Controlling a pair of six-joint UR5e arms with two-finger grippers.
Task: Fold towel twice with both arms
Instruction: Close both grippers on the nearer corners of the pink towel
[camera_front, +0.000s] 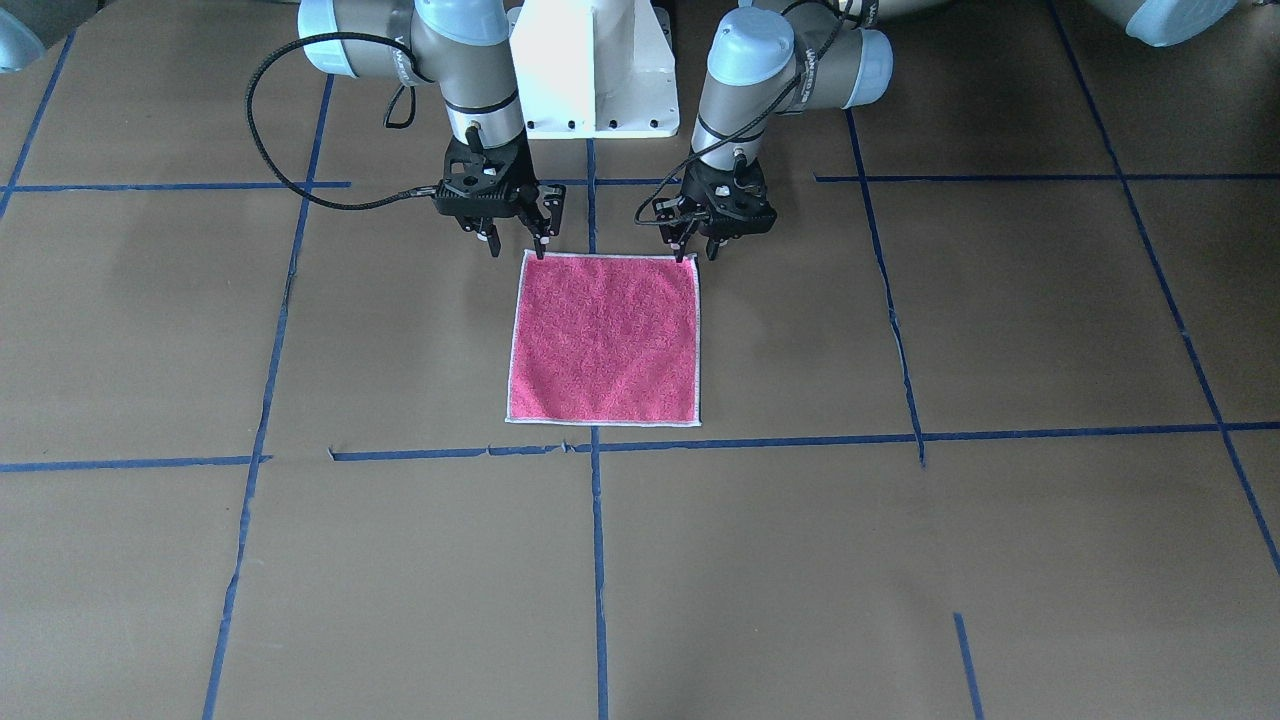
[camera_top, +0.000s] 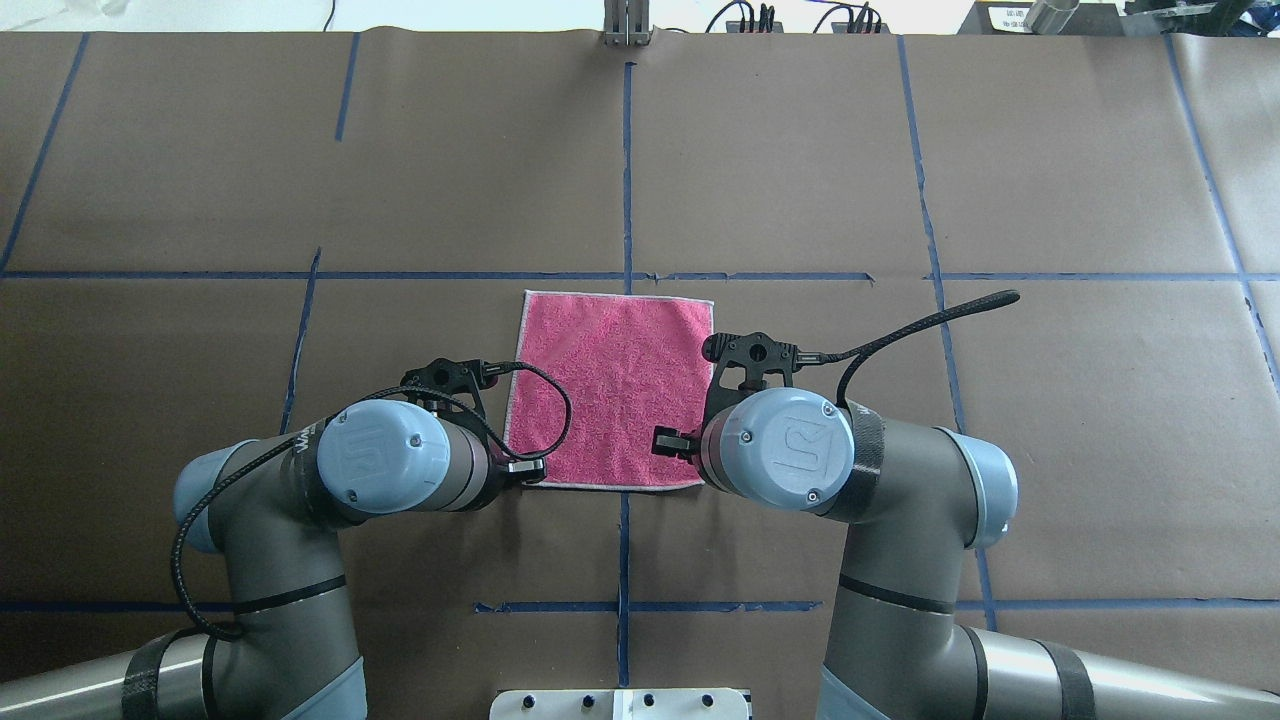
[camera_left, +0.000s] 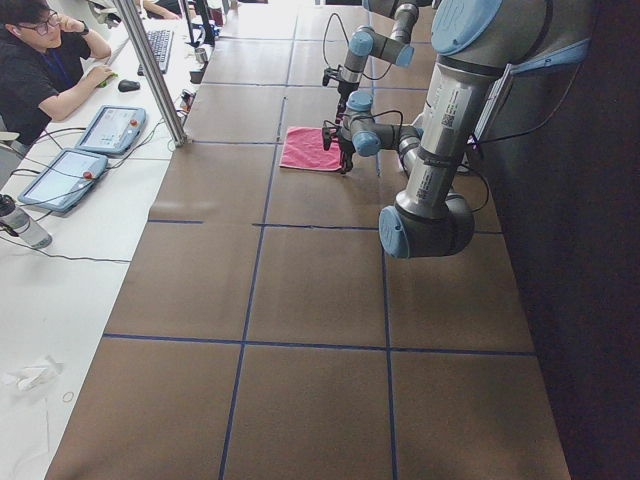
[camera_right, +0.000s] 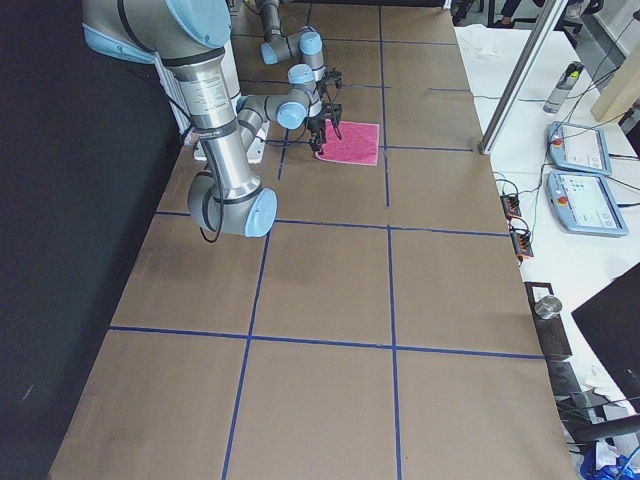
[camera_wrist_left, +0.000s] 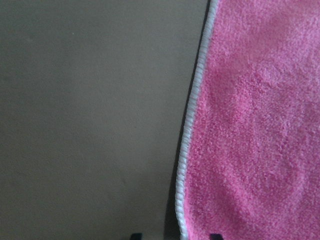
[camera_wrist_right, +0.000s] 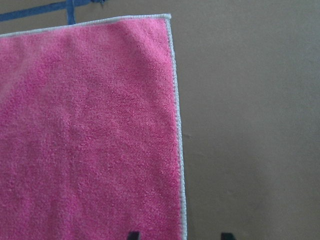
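The towel (camera_front: 606, 338) will slide toward the robot when the robot pulls the towel's lifted corners, because the far white edge (camera_front: 603, 424) lies loose on the brown paper.
The towel (camera_front: 605, 340) lies flat and unfolded on the brown table, pink-red face up with white edging; it also shows in the overhead view (camera_top: 610, 390). My left gripper (camera_front: 695, 250) is open, low over the towel's robot-side corner. In the left wrist view its fingertips (camera_wrist_left: 215, 236) straddle the towel's side edge (camera_wrist_left: 192, 130). My right gripper (camera_front: 519, 245) is open over the other robot-side corner. In the right wrist view its fingertips (camera_wrist_right: 227, 236) straddle the opposite side edge (camera_wrist_right: 177, 125). Neither gripper holds the cloth. The grey face is hidden.
Blue tape lines (camera_front: 597, 560) divide the brown paper tabletop. The white pedestal base (camera_front: 595, 70) stands behind the grippers. An operator (camera_left: 45, 60) sits at a side desk with tablets (camera_left: 110, 125); a metal post (camera_right: 520, 75) and pendants (camera_right: 580, 150) stand beside the table.
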